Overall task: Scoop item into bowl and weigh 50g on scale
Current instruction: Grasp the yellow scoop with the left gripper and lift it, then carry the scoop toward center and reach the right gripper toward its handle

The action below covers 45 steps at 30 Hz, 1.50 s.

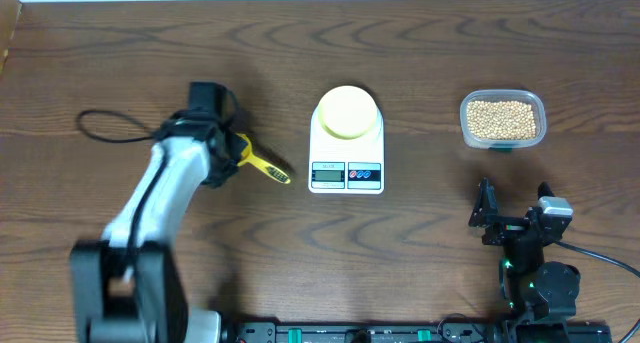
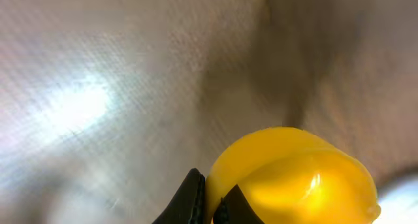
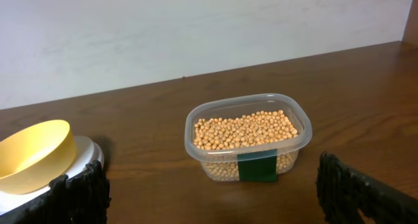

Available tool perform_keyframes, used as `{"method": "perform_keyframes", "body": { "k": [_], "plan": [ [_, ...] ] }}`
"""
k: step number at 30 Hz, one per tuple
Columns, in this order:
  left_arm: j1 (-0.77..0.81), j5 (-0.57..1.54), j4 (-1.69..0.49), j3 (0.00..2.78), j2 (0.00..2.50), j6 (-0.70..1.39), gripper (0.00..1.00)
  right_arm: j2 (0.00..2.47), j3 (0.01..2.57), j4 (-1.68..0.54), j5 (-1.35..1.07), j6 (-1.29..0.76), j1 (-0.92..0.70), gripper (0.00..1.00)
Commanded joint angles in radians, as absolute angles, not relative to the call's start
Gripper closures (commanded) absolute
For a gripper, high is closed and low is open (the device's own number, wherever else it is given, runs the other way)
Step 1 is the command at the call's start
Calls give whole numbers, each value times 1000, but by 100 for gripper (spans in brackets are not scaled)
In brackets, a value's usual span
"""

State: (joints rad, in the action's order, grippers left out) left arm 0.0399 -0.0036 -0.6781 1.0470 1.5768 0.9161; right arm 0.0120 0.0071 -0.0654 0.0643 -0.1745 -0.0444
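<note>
I should bring the scoop's handle (image 1: pixel 272 170) to my right gripper before I scoop, because my left gripper has the yellow scoop (image 1: pixel 245 149) by its rim, far from the tub.
The tan beans (image 1: pixel 501 118) fill a clear plastic tub (image 1: pixel 535 133) at the back right; they also show in the right wrist view (image 3: pixel 243 130). The pale yellow bowl (image 1: pixel 347 112) sits on the white scale (image 1: pixel 346 173) at the table's middle, and its edge shows in the right wrist view (image 3: pixel 32 152). My left gripper (image 2: pixel 212 204) is shut on the rim of a bright yellow scoop (image 2: pixel 294 178), left of the scale, scoop handle (image 1: pixel 265 166) pointing toward the scale. My right gripper (image 3: pixel 209 191) is open and empty, short of the tub.
A black cable (image 1: pixel 110 131) loops in the air from the left arm. The scale's display and red and blue buttons (image 1: pixel 346 172) face the front edge. A pale wall (image 3: pixel 196 28) stands behind the table.
</note>
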Motion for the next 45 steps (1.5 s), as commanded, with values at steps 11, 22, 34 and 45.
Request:
{"method": "perform_keyframes", "body": {
  "k": [11, 22, 34, 45],
  "plan": [
    [33, -11, -1038, 1045, 909, 819, 93, 7, 5, -67, 69, -163, -51, 1],
    [33, -10, -1173, 1044, 766, 894, 93, 7, 5, -68, -99, -358, -51, 1],
    [34, 125, -1173, 1035, 896, 1159, 93, 7, 5, -51, -858, -1006, -54, 1],
    [109, 262, -1112, 1035, 1137, 1217, 93, 7, 5, -7, -815, -1053, -54, 1]
  ]
}}
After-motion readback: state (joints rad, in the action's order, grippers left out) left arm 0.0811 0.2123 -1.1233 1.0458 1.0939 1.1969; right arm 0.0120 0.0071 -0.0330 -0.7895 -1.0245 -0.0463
